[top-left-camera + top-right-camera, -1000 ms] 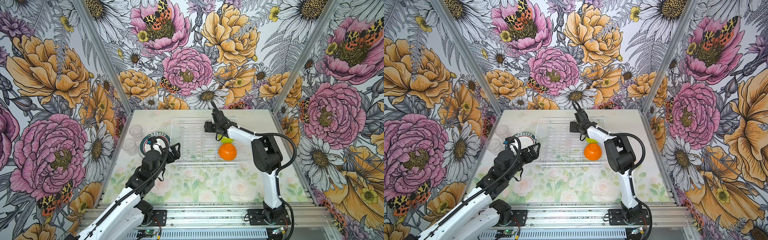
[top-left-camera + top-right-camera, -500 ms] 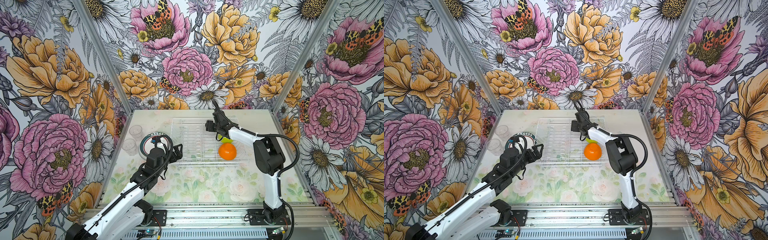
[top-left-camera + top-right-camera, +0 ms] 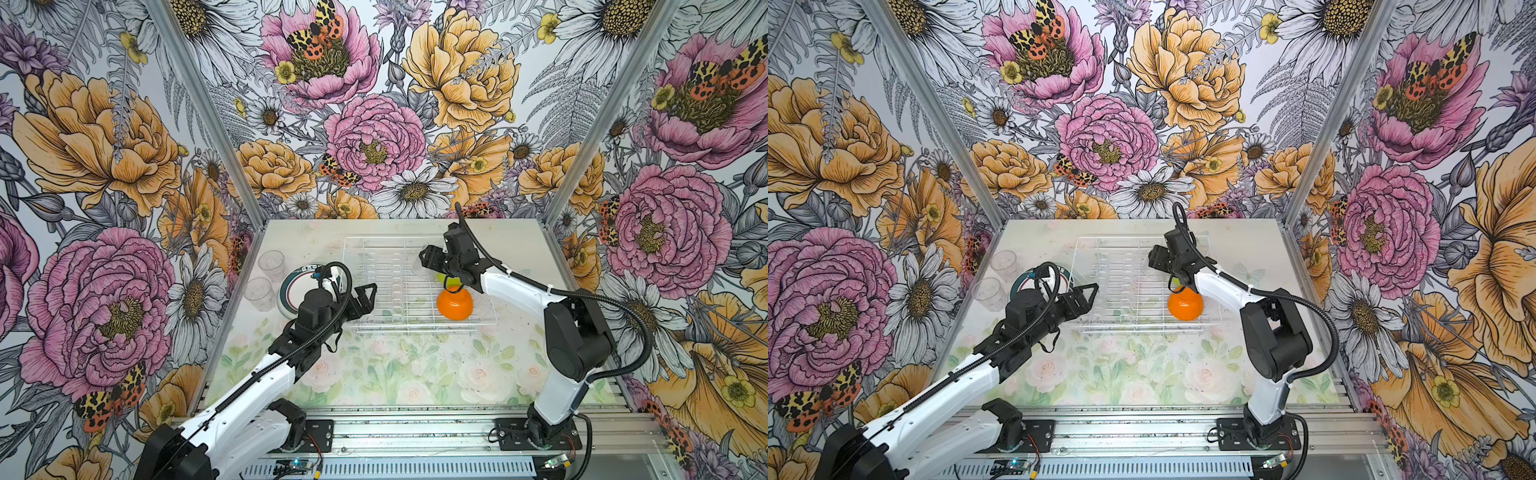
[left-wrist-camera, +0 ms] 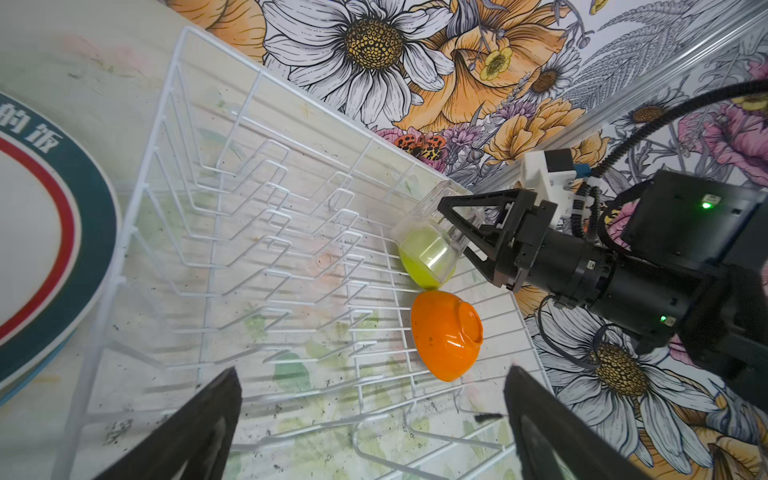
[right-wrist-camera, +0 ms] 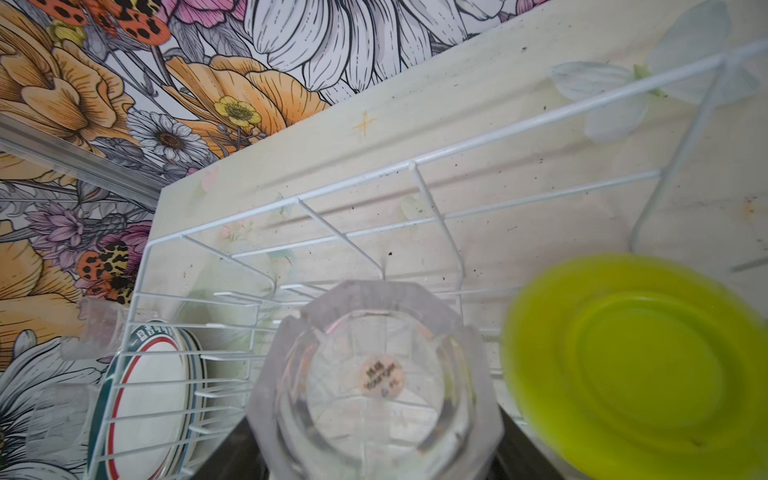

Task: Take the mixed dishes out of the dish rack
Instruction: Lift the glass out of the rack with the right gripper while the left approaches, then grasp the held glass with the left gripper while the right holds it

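The clear tumbler's open end [image 4: 425, 244] sticks out past my right gripper's fingers, so my left gripper should keep moving toward that end and close there.
The white wire dish rack [image 3: 374, 240] [image 3: 1100, 239] stands mid-table in both top views. In its right part lie an orange bowl [image 3: 455, 304] [image 4: 446, 334], upside down, and a lime-green bowl [image 3: 441, 277] [image 5: 636, 361]. My right gripper [image 3: 428, 261] [image 4: 457, 232] [image 5: 374, 457] is shut on a clear tumbler [image 4: 430, 245] [image 5: 376, 382], held tilted just beside the green bowl. My left gripper [image 3: 368, 297] [image 3: 1088, 296] [image 4: 370, 436] stands open at the rack's left edge, with nothing between its fingers.
Left of the rack, a white plate with a teal-and-red rim [image 3: 293, 291] [image 4: 41, 232] lies on the table atop another plate. Two clear tumblers [image 3: 272, 262] [image 3: 258, 291] stand beside it near the left wall. The rack's upright prongs [image 4: 266, 232] hold nothing.
My left gripper has moved slightly right, at the rack's left edge. My right gripper's jaws have narrowed onto the tumbler; it has moved right.
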Controlling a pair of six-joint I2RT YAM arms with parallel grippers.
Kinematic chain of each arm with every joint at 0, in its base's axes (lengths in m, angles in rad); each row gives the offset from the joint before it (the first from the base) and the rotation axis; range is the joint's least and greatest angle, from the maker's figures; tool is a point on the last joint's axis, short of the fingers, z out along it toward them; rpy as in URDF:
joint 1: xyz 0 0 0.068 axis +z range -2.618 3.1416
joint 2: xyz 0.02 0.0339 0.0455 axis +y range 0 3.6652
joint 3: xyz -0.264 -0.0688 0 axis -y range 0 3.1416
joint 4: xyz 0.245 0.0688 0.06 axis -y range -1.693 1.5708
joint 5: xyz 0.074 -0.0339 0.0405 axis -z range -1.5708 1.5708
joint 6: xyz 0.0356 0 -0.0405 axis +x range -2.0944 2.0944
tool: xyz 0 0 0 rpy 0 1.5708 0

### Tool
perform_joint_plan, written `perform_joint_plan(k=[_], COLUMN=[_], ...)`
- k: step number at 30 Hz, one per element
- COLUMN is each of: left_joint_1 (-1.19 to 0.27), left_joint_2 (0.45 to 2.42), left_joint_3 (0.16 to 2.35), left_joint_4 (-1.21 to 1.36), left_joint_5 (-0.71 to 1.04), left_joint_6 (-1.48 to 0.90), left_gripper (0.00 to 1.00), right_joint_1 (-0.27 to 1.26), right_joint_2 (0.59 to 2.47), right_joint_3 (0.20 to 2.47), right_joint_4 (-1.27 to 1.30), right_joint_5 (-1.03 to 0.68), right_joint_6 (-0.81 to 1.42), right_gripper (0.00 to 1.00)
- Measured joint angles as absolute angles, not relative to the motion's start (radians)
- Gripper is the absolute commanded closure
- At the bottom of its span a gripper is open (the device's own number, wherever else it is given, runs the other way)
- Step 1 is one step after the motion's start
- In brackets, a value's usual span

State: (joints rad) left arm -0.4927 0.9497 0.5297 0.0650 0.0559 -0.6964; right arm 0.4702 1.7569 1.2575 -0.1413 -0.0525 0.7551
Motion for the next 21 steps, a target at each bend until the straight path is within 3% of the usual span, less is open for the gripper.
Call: perform_joint_plan(k=[11,21], left_joint_1=[-0.507,-0.564], left_joint_2=[1.132,1.273], left_joint_3=[0.589,0.632], left_joint_4=[0.31,0.471], left_joint_5=[0.202,0.25], left_joint_6=[-0.739,-0.741], left_gripper=[0.03,0.23], right_joint_1=[0.475,0.495], right_joint_2=[1.7,1.664], right_joint_3=[1.214,1.154], right_joint_4=[0.04,0.185], right_joint_5=[-0.223,-0.298], right_joint_6=[0.924,1.039], right_gripper=[0.45,0.44])
